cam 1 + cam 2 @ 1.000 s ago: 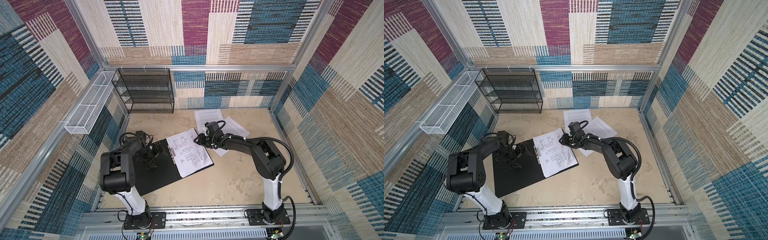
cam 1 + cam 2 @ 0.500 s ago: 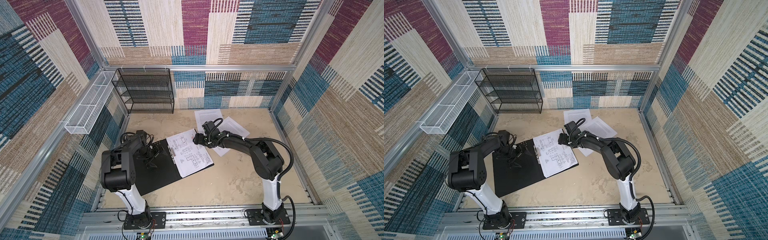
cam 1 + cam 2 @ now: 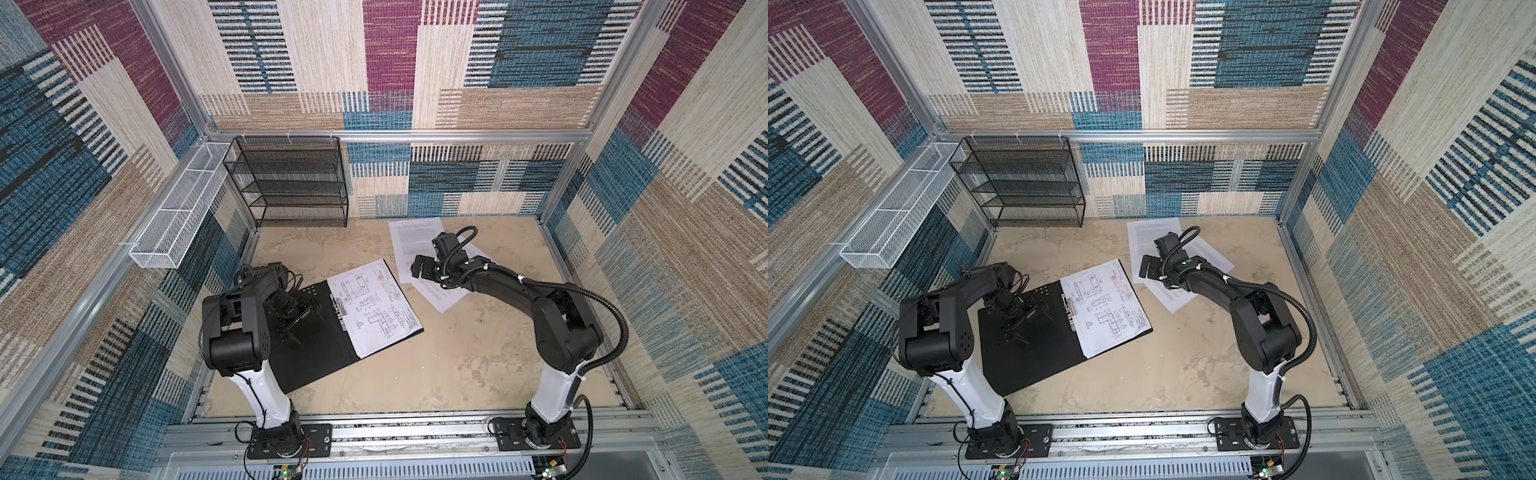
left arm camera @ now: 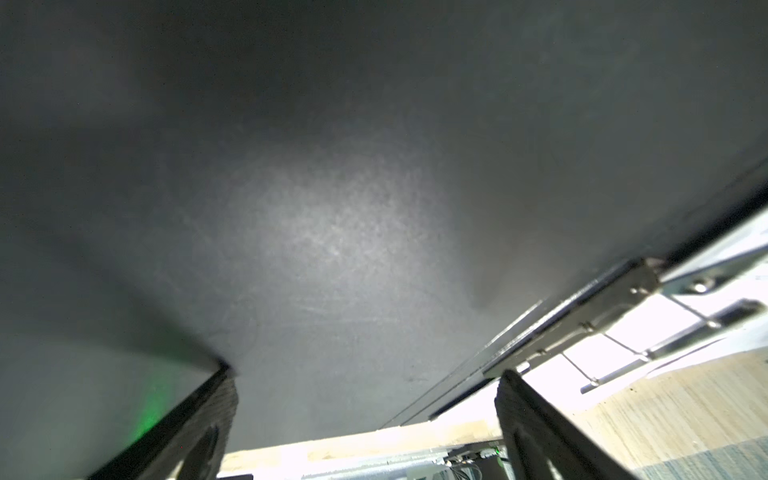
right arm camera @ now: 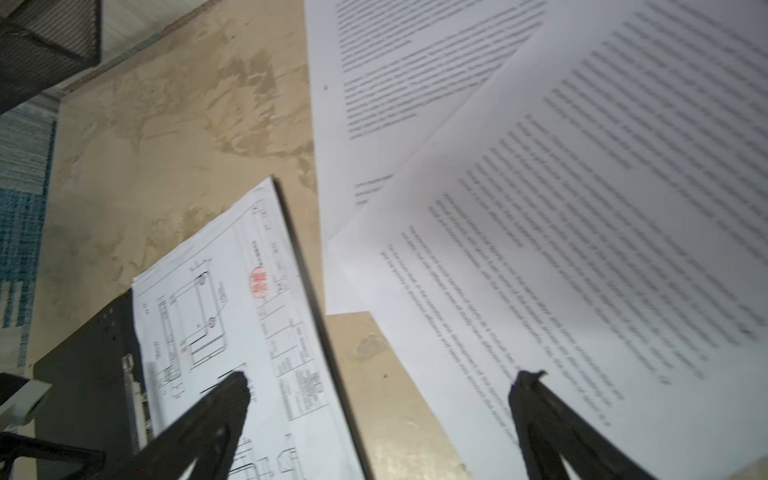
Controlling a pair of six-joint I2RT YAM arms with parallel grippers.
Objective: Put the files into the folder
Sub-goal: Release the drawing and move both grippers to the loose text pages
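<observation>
The upper text file is lying flat across the other text file (image 5: 420,164). Next, my right gripper pulls the upper file (image 3: 442,298) clear before my grippers work it up by its edges.
The folder (image 3: 316,357) (image 3: 1034,357) lies open on the table, black inside up. A file with line drawings (image 3: 374,307) (image 5: 232,299) rests on its right half beside the metal clip bar (image 4: 582,320). Two files of printed text (image 3: 415,241) (image 5: 582,249) overlap on the table further back and right. My right gripper (image 3: 417,268) (image 5: 383,375) is open and empty, hovering over the gap between the folder's edge and the text sheets. Low over the folder's bare left half (image 4: 332,208), my left gripper (image 3: 305,324) (image 4: 365,372) is open and holds nothing.
A black wire-mesh rack (image 3: 291,183) stands against the back wall at the left. A white wire basket (image 3: 178,220) hangs on the left wall. Bare beige table (image 3: 478,353) stretches in front of the right arm.
The right gripper has opened wide and drawn back from the drawing sheet's corner toward the text sheets. The drawing sheet stays on the folder. The left gripper has moved a little to the left and front.
</observation>
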